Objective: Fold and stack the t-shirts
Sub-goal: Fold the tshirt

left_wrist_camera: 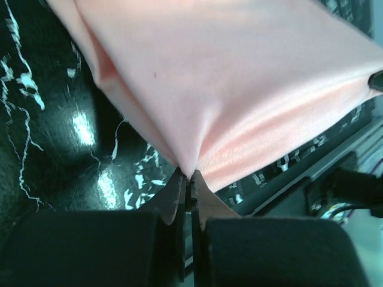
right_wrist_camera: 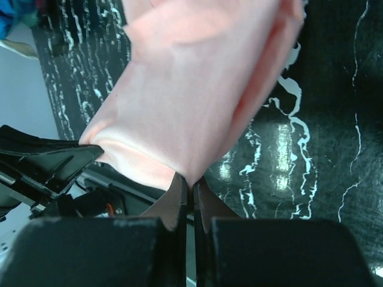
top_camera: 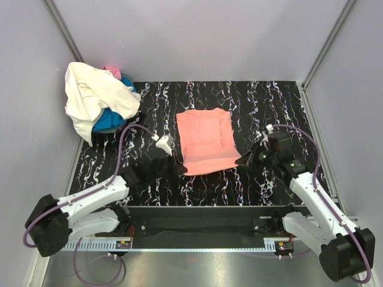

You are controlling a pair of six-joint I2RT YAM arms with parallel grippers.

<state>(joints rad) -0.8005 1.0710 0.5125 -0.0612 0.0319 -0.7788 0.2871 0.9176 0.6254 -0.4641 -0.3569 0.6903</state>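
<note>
The salmon-pink t-shirt's near edge (top_camera: 209, 170) is raised and tight from corner to corner. My left gripper should keep going toward the t-shirt's far edge (top_camera: 202, 111) and let go there.
The salmon-pink t-shirt (top_camera: 204, 140) lies partly folded in the middle of the black marbled table. My left gripper (top_camera: 179, 168) is shut on its near left corner (left_wrist_camera: 190, 170), and the cloth (left_wrist_camera: 227, 78) stretches away from the pinch. My right gripper (top_camera: 242, 160) is shut on its near right corner (right_wrist_camera: 191, 179), with the shirt (right_wrist_camera: 191, 101) pulled taut between both. The near edge is lifted a little off the table. The cream-white t-shirt (top_camera: 96, 95) is heaped at the back left over the bright blue one (top_camera: 111, 121), with a bit of hot pink (top_camera: 112, 72) on top.
The heap of shirts sits at the table's back left corner against the grey wall. The black table (top_camera: 269, 107) ends at a metal rail (top_camera: 197, 245) by the arm bases. Grey walls close in the left, right and back.
</note>
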